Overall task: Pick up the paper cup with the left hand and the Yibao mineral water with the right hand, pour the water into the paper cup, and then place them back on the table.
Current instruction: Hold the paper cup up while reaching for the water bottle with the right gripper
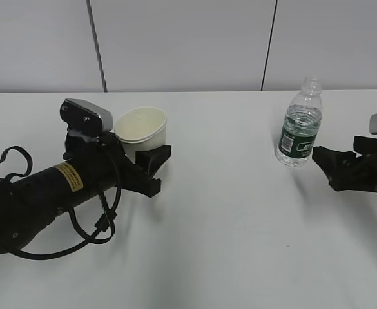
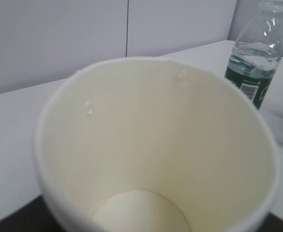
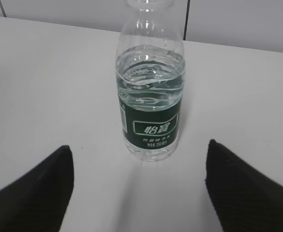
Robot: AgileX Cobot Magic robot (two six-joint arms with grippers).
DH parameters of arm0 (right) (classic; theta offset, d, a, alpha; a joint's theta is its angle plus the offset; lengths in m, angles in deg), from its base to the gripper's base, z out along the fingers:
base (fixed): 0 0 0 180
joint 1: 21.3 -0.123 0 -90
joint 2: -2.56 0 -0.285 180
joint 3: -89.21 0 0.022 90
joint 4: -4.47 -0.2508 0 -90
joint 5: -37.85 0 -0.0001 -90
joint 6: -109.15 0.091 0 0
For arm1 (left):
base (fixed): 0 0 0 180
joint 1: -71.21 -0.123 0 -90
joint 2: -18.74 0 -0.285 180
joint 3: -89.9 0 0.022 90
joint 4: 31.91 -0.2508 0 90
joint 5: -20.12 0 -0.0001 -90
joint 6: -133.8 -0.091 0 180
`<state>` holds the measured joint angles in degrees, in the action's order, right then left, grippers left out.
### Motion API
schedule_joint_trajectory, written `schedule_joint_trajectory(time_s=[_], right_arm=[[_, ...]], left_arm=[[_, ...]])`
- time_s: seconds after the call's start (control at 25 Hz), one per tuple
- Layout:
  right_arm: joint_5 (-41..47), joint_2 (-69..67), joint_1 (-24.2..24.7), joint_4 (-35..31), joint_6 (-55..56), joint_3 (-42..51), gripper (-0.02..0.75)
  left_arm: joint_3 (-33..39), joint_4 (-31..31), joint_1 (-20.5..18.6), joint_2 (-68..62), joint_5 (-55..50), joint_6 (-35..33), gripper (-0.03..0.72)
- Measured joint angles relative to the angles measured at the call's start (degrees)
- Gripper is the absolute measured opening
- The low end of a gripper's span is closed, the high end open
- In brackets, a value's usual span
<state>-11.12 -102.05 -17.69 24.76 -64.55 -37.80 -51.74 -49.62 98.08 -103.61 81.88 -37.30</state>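
The Yibao mineral water's open neck (image 1: 312, 85) is narrow, so I expect the water (image 3: 151, 79) to flow into the paper cup in a thin stream when the robot pours.
The paper cup (image 1: 141, 131) sits between the fingers of my left gripper (image 1: 158, 170), which is closed around its lower part. In the left wrist view the cup (image 2: 156, 145) fills the frame; its inside shows only a few droplets. The Yibao mineral water bottle (image 1: 300, 126) stands upright and capless on the white table (image 1: 227, 219), with water up to its shoulder. My right gripper (image 1: 325, 167) is open just right of the bottle and does not touch it. In the right wrist view the bottle (image 3: 150, 96) stands just beyond the open gripper (image 3: 139, 174).
A grey panelled wall (image 1: 188, 45) runs along the table's far edge. The bottle also shows at the upper right of the left wrist view (image 2: 255, 63). Loose black cables (image 1: 104, 222) hang from the left arm.
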Motion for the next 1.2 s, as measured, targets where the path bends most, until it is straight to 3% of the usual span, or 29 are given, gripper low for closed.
schedule_joint_trajectory(time_s=[0.56,1.2], right_arm=[[-9.6,-16.8,0.0,0.1,1.8,-9.8,0.641],[-13.8,-25.4,0.0,0.6,2.1,-19.5,0.648]], left_arm=[[0.0,0.0,0.0,0.0,0.0,0.0,0.403],[0.0,-1.2,0.0,0.0,-0.1,0.0,0.403]])
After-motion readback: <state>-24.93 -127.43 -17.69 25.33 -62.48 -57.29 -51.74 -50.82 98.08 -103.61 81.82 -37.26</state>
